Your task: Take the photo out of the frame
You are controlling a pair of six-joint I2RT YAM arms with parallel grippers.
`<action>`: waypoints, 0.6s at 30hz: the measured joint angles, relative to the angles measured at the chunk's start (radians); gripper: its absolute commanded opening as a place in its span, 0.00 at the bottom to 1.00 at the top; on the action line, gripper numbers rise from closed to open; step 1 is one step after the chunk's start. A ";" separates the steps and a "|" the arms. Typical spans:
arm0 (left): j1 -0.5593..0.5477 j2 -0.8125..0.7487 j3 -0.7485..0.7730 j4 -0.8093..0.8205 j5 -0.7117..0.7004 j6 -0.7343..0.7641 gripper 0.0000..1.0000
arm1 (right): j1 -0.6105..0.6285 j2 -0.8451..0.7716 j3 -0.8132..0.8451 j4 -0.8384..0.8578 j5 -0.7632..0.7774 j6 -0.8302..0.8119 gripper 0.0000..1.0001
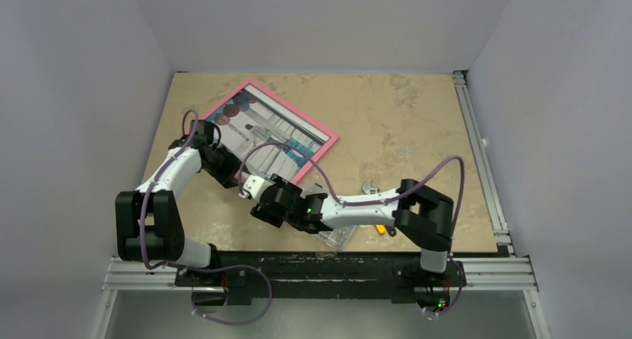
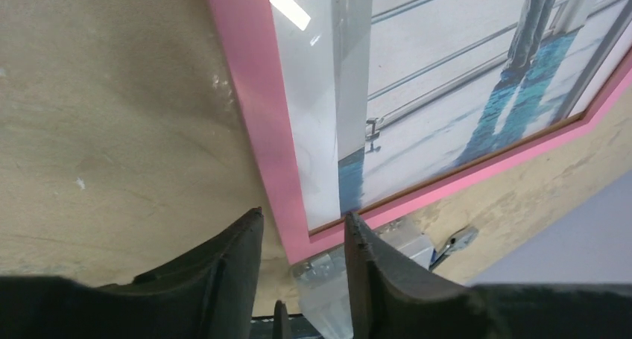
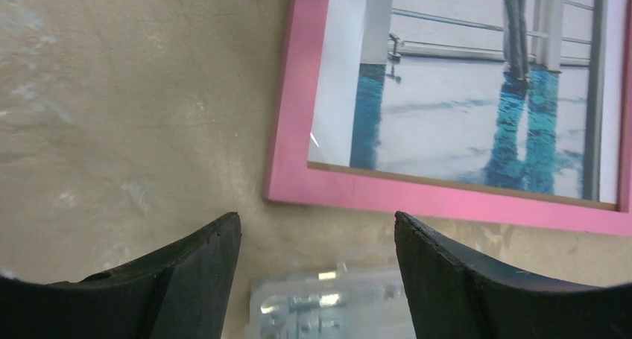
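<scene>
Next, my left gripper should grip the frame's pink edge (image 2: 270, 149) a little way from the near corner (image 2: 299, 247), because its fingers are already over that edge and that corner should be left for my right gripper.
The pink frame (image 1: 319, 152) lies flat at the back left of the table, with the photo (image 1: 272, 130) in it face up. Dark red and blue balls show at the photo's far corner. My left gripper (image 1: 227, 171) hovers at the frame's near left edge. In the left wrist view its jaws (image 2: 303, 214) stand apart, and the frame's (image 2: 253, 115) corner shows in the gap with nothing clamped. My right gripper (image 1: 250, 190) is open just short of the frame's near corner. From the right wrist, the frame (image 3: 298, 115) and photo (image 3: 462, 115) lie ahead of the gripper (image 3: 317, 220).
A clear screw box (image 1: 335, 235) sits near the table's front edge under the right forearm; it shows blurred below the right fingers (image 3: 328, 302). A metal wrench (image 1: 369, 188) and a small yellow item (image 1: 381, 229) lie nearby. Grey walls enclose three sides.
</scene>
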 measured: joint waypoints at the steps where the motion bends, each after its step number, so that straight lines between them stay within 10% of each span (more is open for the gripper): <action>1: 0.004 0.002 -0.010 0.009 0.007 -0.001 0.55 | 0.000 -0.042 -0.028 0.001 -0.010 0.008 0.70; 5: 0.010 0.018 -0.053 0.056 0.035 -0.025 0.66 | -0.006 -0.192 -0.078 0.024 -0.056 0.039 0.70; 10: 0.008 0.027 -0.109 0.100 0.026 -0.063 0.46 | -0.012 -0.274 -0.084 0.075 -0.088 0.078 0.68; 18: -0.010 0.057 -0.104 0.105 -0.079 -0.078 0.54 | -0.013 -0.250 -0.115 0.079 -0.086 0.130 0.66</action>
